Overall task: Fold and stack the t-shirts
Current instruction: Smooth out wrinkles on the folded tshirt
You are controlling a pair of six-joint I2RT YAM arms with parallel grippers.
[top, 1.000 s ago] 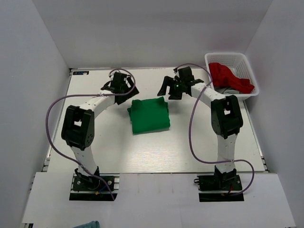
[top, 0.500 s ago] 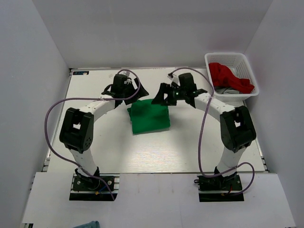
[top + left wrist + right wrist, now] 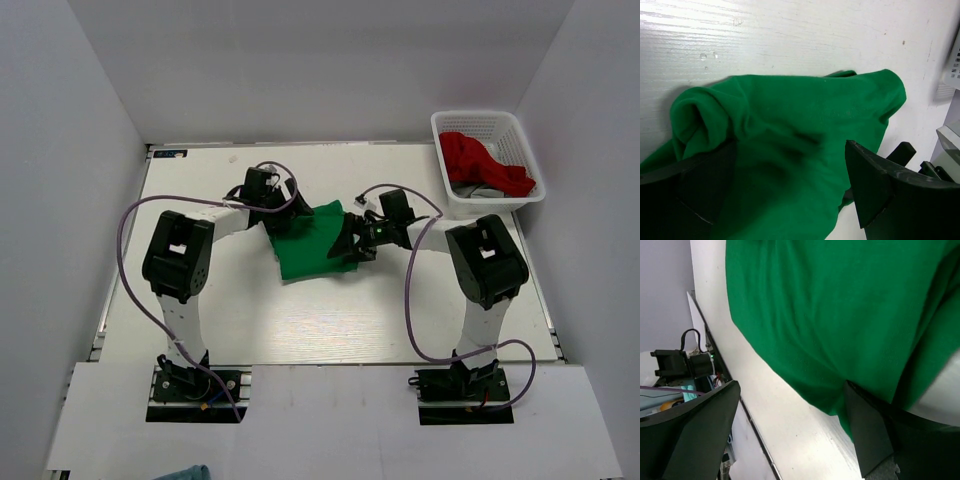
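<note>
The folded green t-shirt takes up the room that the red t-shirt needs, so the robot's left gripper should first pull the green t-shirt to the far corner opposite the basket.
The bright green t-shirt lies folded mid-table, its far edge rumpled. My left gripper is low at its far left corner, jaws wide open, with green cloth bunched between the fingers. My right gripper is low at its right edge, jaws wide open. In the right wrist view the shirt fills the top and its hem rests against the right finger. The red t-shirt lies crumpled in the basket at the far right.
A white mesh basket stands at the table's far right corner, with something grey under the red shirt. White walls enclose the table on three sides. A teal cloth scrap shows at the bottom edge.
Both grippers have come down and inward from behind the green shirt onto its far left corner and right edge. The shirt's far edge has been pushed and rumpled.
</note>
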